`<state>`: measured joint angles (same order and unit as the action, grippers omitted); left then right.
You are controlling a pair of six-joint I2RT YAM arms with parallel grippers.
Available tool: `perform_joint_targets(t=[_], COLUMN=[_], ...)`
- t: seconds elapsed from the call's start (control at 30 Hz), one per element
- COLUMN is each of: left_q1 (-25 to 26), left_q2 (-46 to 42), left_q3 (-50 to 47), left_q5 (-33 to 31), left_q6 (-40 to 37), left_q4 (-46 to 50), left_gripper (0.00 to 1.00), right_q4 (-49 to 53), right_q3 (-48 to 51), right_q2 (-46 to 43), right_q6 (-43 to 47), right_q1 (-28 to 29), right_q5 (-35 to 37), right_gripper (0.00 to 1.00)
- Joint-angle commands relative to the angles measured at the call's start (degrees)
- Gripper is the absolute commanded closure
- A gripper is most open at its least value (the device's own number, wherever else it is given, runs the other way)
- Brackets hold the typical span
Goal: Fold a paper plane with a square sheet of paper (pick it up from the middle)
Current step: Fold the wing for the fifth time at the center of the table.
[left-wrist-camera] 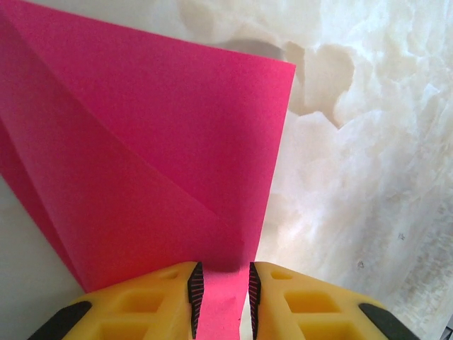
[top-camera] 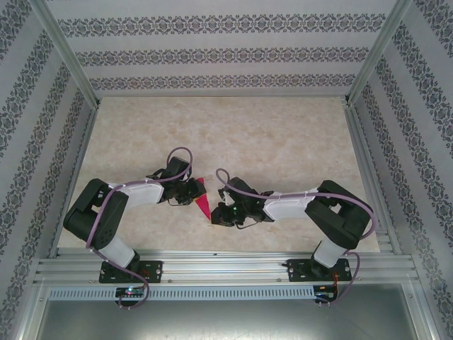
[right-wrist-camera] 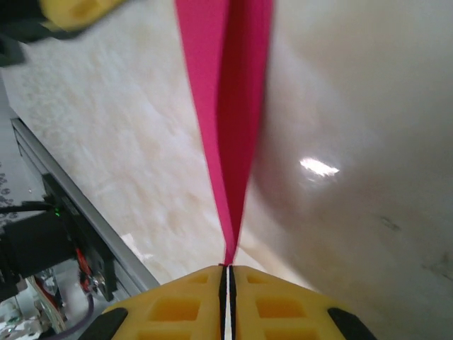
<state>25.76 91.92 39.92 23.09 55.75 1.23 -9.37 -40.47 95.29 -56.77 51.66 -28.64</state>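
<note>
The paper's middle needs to be pressed flat because the paper's folded layers gape open behind the paper's narrow tip. My right gripper should move outward from the paper's tip and then press there.
The magenta square sheet of paper is folded into a tapering, pointed paper plane shape with diagonal creases. It rests on the table between the two grippers. My right gripper is shut on its narrow tip, and the paper runs edge-on away from the closed jaws. My left gripper is at the paper's wide end. Its jaws stand partly apart with a strip of pink paper showing in the gap and a thin sliver of space at the right pad. A yellow left fingertip shows beside the paper's far end.
The marbled beige tabletop stretches behind the arms. An aluminium rail runs along the near edge, and patterned walls close in the back and sides. The metal frame edge lies close to the right gripper.
</note>
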Motion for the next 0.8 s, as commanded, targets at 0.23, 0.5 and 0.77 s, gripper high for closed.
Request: perform_joint_targets(t=[0.23, 0.5, 0.77], left_q1=[-0.7, -0.7, -0.8], left_q2=[1.3, 1.2, 1.2], left_q3=[0.0, -0.1, 0.2], left_q5=[-2.3, -2.2, -2.0], left_q6=[-0.9, -0.9, -0.9], left_q4=[4.8, 4.6, 5.0], left_gripper=[0.71, 0.71, 0.71], right_q4=[-1.6, -3.7, 0.4], right_q3=[-5.5, -6.1, -3.0], right_q2=[2.6, 5.4, 7.8], right_q6=[-0.8, -1.2, 0.6], right_q1=[0.6, 0.2, 2.1], right_q5=[0.9, 0.1, 0.7], right_gripper=[0.87, 0.87, 0.89])
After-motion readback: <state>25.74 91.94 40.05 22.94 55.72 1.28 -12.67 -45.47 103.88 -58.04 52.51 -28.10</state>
